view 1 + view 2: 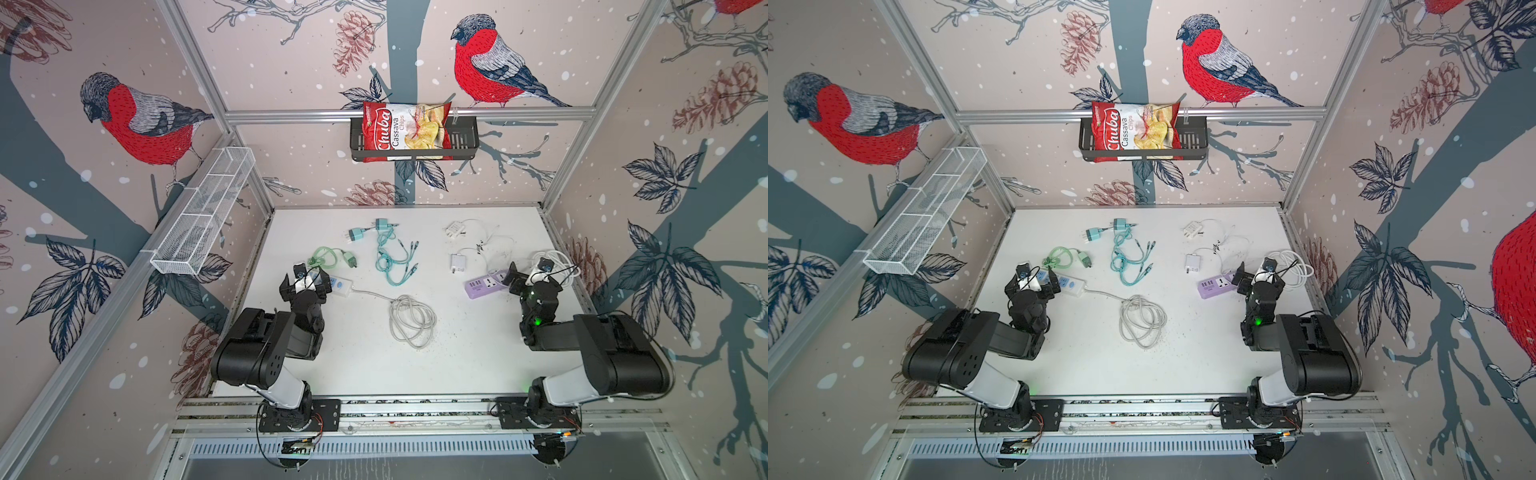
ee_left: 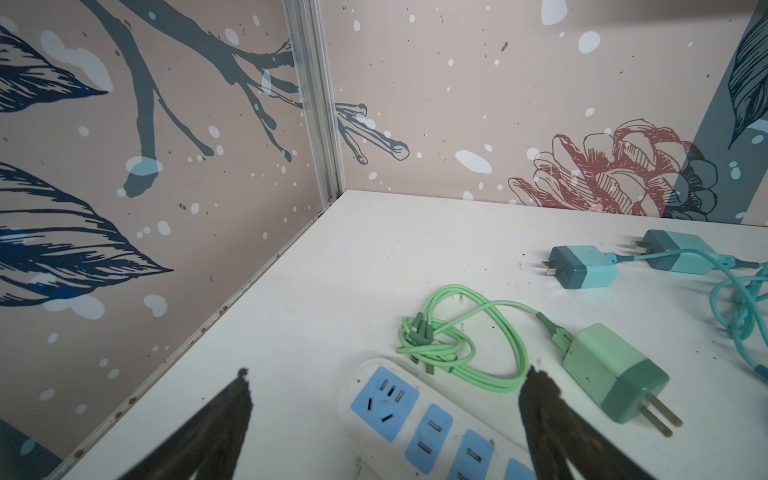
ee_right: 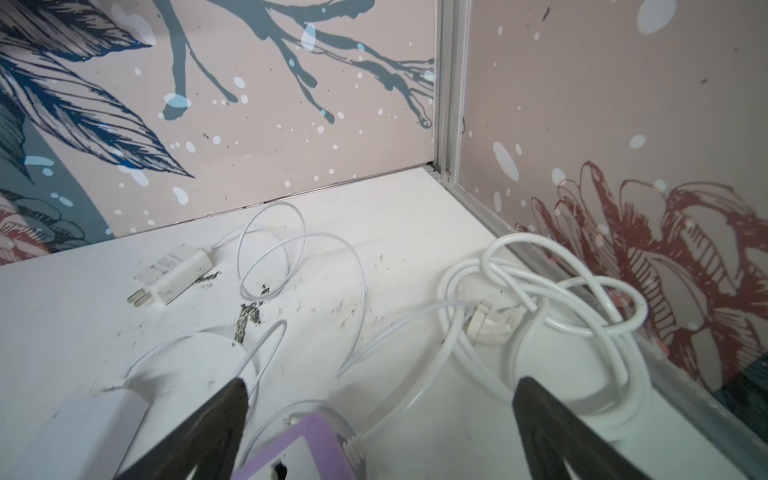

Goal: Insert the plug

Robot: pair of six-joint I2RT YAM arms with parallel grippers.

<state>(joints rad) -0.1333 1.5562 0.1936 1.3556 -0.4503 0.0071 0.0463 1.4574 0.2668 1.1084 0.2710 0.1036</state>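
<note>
The purple power strip point(image 1: 481, 286) is lying crosswise, a long way from my left gripper, so next my right gripper grabs the power strip's cord end point(image 3: 339, 438) and turns the power strip toward the middle.
A white power strip point(image 1: 340, 286) point(image 2: 415, 415) with blue sockets lies at the left. My left gripper point(image 1: 304, 278) point(image 2: 388, 374) hovers open over its end, holding nothing. Just beyond lies a green plug point(image 1: 352, 261) point(image 2: 615, 374) with its coiled green cable. Two teal plugs point(image 1: 356, 235) lie further back. At the right, my right gripper point(image 1: 532, 272) point(image 3: 382, 382) stands open and empty above the end of a purple power strip point(image 1: 484, 286) point(image 3: 299, 453). Two white plugs point(image 1: 457, 262) point(image 3: 174, 274) lie behind that strip.
A coiled grey cord point(image 1: 411, 320) runs from the white strip across the table's middle. A thick white cable coil point(image 3: 540, 299) lies against the right wall. A white wire basket point(image 1: 203, 212) hangs on the left wall, and a black basket point(image 1: 463, 141) with a chips bag on the back wall.
</note>
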